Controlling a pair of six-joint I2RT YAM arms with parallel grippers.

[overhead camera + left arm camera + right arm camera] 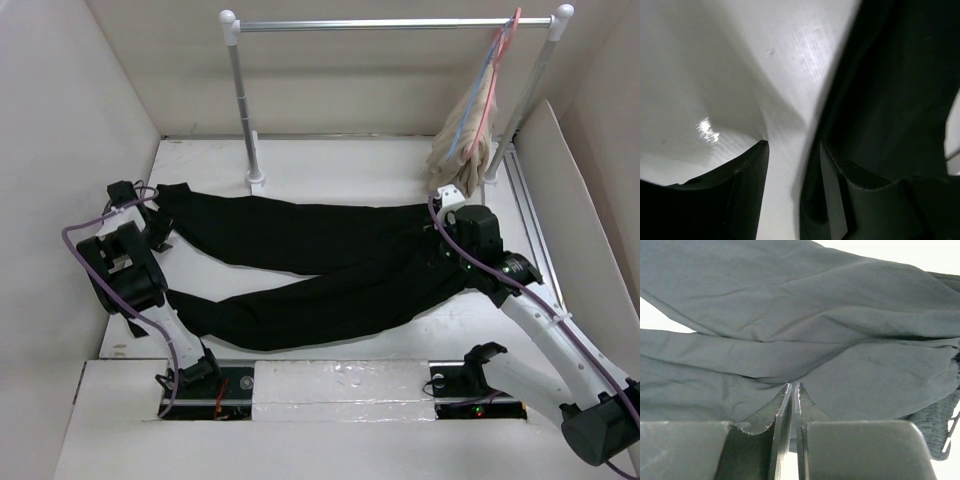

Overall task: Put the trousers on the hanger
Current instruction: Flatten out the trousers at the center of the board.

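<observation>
The far leg of the black trousers lies at a slant and gets thinner toward its cuff, so I expect the leg to become straight and wider when the robot pulls on the cuff.
The black trousers lie flat on the white table, both legs running left and the waist at the right. My left gripper is at the cuff of the far leg. In the left wrist view it is open with bare table between the jaws, and its right finger lies against the trousers. My right gripper is over the waist end. In the right wrist view it is shut, its tips well above the trousers. The light-blue hanger hangs on the rail at the back right.
A metal clothes rail on two posts stands at the back. A pink hanger and a beige garment hang at its right end beside the blue hanger. White walls close in on the left and right.
</observation>
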